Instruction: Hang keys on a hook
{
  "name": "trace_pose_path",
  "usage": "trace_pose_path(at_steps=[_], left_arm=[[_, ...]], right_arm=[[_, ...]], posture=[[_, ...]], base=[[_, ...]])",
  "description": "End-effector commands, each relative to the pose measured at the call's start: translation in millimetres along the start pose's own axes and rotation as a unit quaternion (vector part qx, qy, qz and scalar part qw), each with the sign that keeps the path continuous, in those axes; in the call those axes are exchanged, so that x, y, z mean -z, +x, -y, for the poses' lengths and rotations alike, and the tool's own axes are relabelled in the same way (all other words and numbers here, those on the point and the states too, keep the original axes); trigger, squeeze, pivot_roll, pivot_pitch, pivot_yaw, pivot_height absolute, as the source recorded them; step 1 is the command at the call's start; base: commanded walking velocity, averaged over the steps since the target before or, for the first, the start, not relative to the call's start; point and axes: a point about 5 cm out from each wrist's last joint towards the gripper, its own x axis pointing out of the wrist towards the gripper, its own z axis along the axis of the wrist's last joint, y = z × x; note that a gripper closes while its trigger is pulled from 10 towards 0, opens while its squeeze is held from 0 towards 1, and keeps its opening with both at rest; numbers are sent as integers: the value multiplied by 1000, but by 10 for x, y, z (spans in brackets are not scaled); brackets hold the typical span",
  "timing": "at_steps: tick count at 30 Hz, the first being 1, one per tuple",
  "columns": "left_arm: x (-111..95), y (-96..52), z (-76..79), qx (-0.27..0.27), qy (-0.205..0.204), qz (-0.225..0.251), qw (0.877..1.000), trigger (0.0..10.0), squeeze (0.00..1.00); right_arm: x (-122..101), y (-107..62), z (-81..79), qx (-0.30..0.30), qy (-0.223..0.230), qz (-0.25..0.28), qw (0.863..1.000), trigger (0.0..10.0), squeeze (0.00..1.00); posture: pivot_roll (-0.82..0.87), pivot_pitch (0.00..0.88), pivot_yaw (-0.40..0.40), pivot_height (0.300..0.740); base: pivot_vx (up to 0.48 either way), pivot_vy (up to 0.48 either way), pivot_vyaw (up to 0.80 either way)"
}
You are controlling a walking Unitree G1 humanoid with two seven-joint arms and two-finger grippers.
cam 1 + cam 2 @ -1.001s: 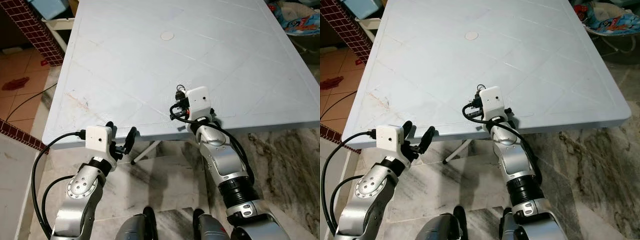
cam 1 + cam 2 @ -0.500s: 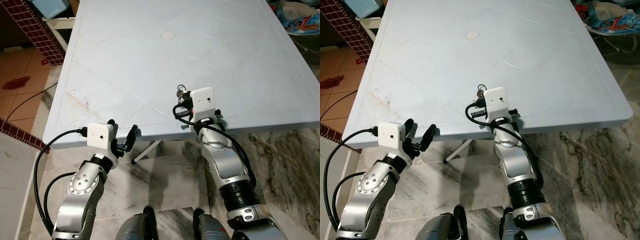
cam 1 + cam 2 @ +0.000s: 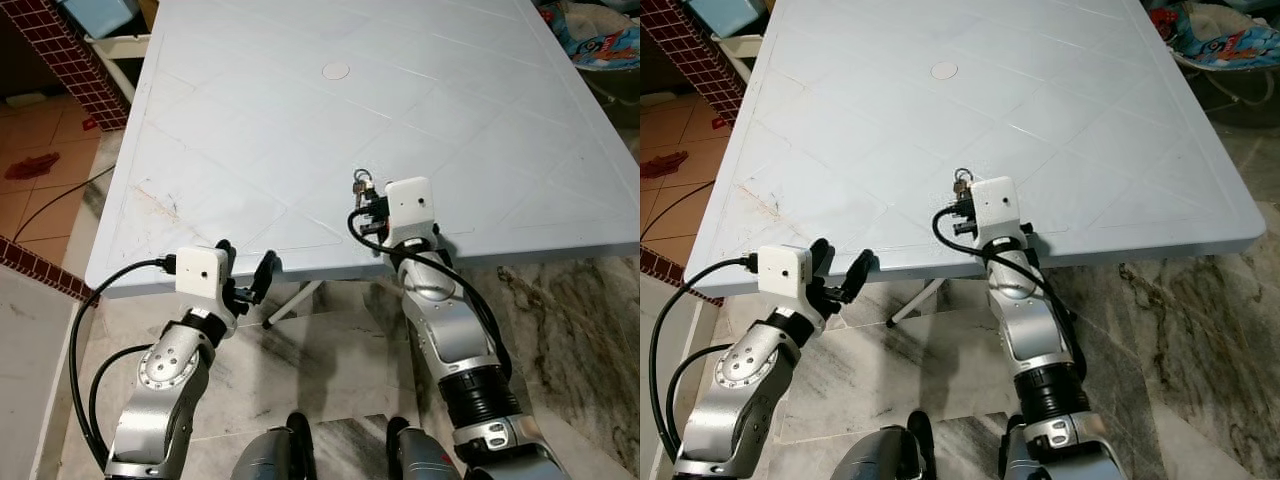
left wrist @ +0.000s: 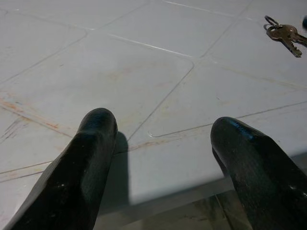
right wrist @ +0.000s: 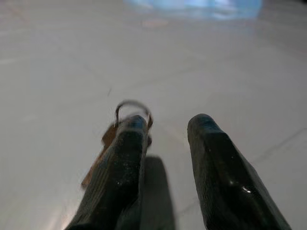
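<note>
My finger stops short while the key ring's loop (image 5: 149, 118) reaches (image 5: 132, 102) past the end of it, so the key ring will turn edge-on but keep sticking out when I lift and carry it.
A small bunch of keys (image 3: 360, 182) on a ring lies flat on the white plastic table (image 3: 250, 130), near its front edge. My right gripper (image 5: 168, 122) hovers low over the table just to the right of and in front of the keys. It is open, and one fingertip (image 5: 132, 127) covers part of the key ring (image 5: 133, 106). My left gripper (image 3: 244, 255) is open at the table's front edge, further left, with nothing between its fingers. From the left wrist, the keys (image 4: 284, 33) lie far off across the tabletop.
A round white cap (image 3: 335, 70) sits in the table's middle. Marble floor (image 3: 560, 330) runs under the front edge; red tiles (image 3: 40, 190) and a black cable (image 3: 50, 205) lie to the left. A colourful cloth (image 3: 605, 40) is at the back right.
My right wrist has shifted slightly to the right, staying close to the keys, to the right of and in front of them. The keys have not moved and the left gripper has stayed at the table edge.
</note>
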Motion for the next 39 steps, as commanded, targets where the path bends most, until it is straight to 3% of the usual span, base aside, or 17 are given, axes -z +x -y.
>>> trace_pose_path(at_steps=[1, 14, 20, 30, 31, 32, 33, 34, 35, 36, 39], left_arm=[[26, -22, -19, -2, 5, -6, 1000, 10000, 0], [32, -29, -10, 0, 5, -7, 1000, 10000, 0], [34, -37, -12, -1, 6, -9, 1000, 10000, 0], [41, -42, -1, -2, 5, -9, 1000, 10000, 0], [43, -41, -1, -2, 5, -9, 1000, 10000, 0], [42, -40, -2, -2, 4, -9, 1000, 10000, 0], [41, -39, -2, -2, 4, -9, 1000, 10000, 0], [41, -39, -3, -2, 4, -9, 1000, 10000, 0], [41, -40, -3, -2, 4, -9, 1000, 10000, 0], [42, -42, -3, -2, 4, -9, 1000, 10000, 0], [44, -46, -3, -2, 4, -9, 1000, 10000, 0]], right_arm=[[-45, 19, -42, -10, 0, 11, 1000, 10000, 1000], [-5, 145, 9, -29, 24, -9, 999, 10000, 1000], [124, 178, 6, -53, 10, -24, 998, 10000, 1000], [194, 193, -118, -88, 6, -41, 995, 10000, 1000], [204, 195, -134, -91, 4, -43, 995, 10000, 957], [207, 197, -135, -90, 3, -45, 995, 10000, 141], [211, 202, -136, -90, 3, -46, 995, 10000, 0], [220, 206, -136, -91, 7, -49, 995, 3882, 0], [226, 208, -136, -92, 9, -51, 994, 3882, 0], [231, 212, -136, -94, 20, -52, 994, 0, 0], [243, 221, -149, -101, 33, -58, 993, 0, 0]], posture=[[10, 268, 157, 740], [13, 273, 158, 740], [19, 277, 157, 740], [21, 275, 150, 740], [21, 275, 150, 740], [21, 274, 150, 740], [21, 274, 150, 740], [21, 274, 149, 740], [22, 274, 149, 740], [23, 274, 149, 740], [25, 275, 148, 740]], base=[[0, 0, 0], [0, 0, 0], [0, 0, 0], [0, 0, 0], [0, 0, 0], [0, 0, 0], [0, 0, 0], [0, 0, 0], [0, 0, 0], [0, 0, 0], [0, 0, 0]])
